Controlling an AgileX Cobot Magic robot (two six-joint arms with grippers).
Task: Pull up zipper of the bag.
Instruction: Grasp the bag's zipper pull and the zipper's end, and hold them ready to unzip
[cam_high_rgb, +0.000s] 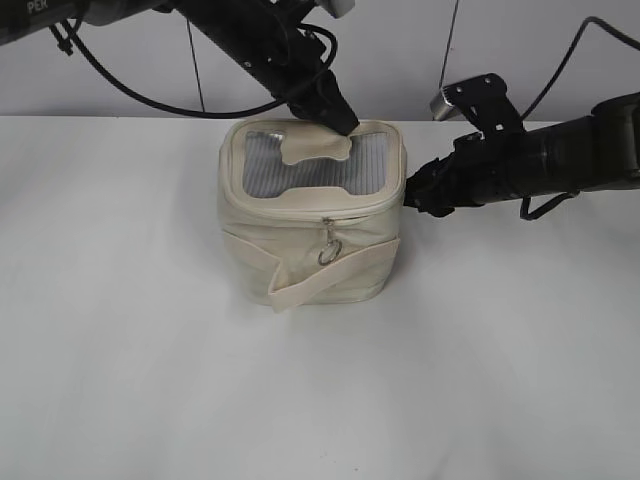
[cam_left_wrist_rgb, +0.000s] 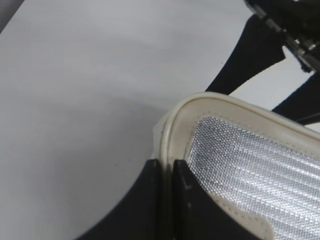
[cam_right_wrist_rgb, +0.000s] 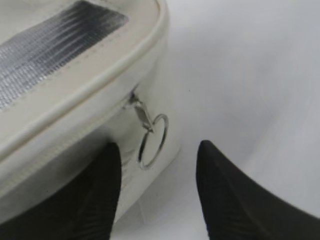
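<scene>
A silver pull (cam_high_rgb: 330, 244) is hanging at the bag's front rim, so I expect the side ring pull (cam_right_wrist_rgb: 150, 131) to slide around the bag's corner and meet it when I pull.
The cream boxy bag (cam_high_rgb: 256, 232) stands mid-table, its grey mesh lid (cam_high_rgb: 266, 162) facing up. My left gripper (cam_high_rgb: 338, 116) is shut on the lid's back rim; in the left wrist view its fingers (cam_left_wrist_rgb: 167, 169) pinch the cream rim beside the mesh (cam_left_wrist_rgb: 250, 160). The zipper (cam_high_rgb: 290, 215) runs round the lid rim. One silver pull with a ring (cam_high_rgb: 329, 248) hangs at the front. My right gripper (cam_high_rgb: 411, 194) is open at the bag's right side. In the right wrist view its jaws (cam_right_wrist_rgb: 157, 150) straddle a second ring pull (cam_right_wrist_rgb: 152, 134) without touching it.
A cream strap (cam_high_rgb: 335, 275) crosses the bag's front side, its loose end sticking out at the lower left. The white table (cam_high_rgb: 120, 330) stretches around the bag. Black cables hang behind the arms against the back wall.
</scene>
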